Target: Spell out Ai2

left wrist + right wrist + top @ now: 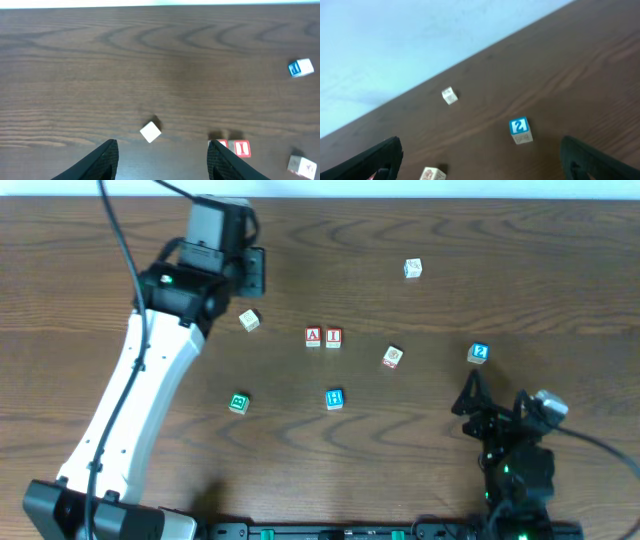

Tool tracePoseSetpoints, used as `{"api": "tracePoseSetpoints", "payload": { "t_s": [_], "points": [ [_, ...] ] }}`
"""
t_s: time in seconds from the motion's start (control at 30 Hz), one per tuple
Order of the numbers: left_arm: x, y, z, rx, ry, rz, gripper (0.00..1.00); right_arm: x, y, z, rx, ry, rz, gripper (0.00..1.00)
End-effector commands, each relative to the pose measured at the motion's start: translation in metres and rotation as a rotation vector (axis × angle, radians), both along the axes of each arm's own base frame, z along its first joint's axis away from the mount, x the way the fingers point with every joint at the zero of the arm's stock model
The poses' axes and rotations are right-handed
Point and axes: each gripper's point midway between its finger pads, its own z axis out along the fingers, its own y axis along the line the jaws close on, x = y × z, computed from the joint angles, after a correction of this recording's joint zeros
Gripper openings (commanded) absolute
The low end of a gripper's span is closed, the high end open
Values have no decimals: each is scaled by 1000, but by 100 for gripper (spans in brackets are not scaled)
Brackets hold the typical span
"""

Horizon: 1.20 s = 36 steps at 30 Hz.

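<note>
I go on with my right gripper before I close it on the block's sides [522,134], because the blue 2 block [479,352] is face up, clear of its neighbours and in front of the open fingers.
Two red-lettered blocks, A [313,336] and I [333,337], stand side by side mid-table. The blue 2 block [478,353] lies to their right, apart from them. My left gripper [252,272] is open and empty, hovering behind a plain cream block [249,320]. In the left wrist view the cream block [150,132] lies just ahead of the open jaws [162,160]; the I block [241,148] shows, and the A block [221,144] is partly hidden by the right finger. My right gripper [490,402] is open and empty, short of the 2 block [520,127], between the jaws [490,165].
A cream block with a red picture [393,357] sits between the I and the 2. A blue block [334,399] and a green block [238,402] lie nearer the front. A white block [413,269] is at the back right.
</note>
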Motion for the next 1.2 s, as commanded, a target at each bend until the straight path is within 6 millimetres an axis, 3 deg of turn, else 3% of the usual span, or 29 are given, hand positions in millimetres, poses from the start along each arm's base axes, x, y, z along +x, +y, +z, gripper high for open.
{"api": "tracePoseSetpoints", "payload": {
  "t_s": [0.0, 0.2, 0.47, 0.7, 0.9, 1.17],
  "points": [
    [3, 11, 12, -60, -16, -10, 58, 14, 4, -8, 25, 73, 38, 99],
    [8, 36, 10, -49, -16, 42, 59, 59, -3, -11, -86, 292, 90, 99],
    [14, 39, 4, -22, -14, 27, 60, 107, -19, -55, -218, 730, 174, 99],
    [21, 37, -8, -20, 7, 27, 63, 106, -39, -88, -213, 921, 147, 99],
    [27, 36, -25, -17, 43, 25, 62, 105, -41, -106, -215, 967, 160, 99],
    [32, 35, -24, -20, 24, 25, 63, 113, -39, -125, -210, 976, 184, 99]
  ]
}}
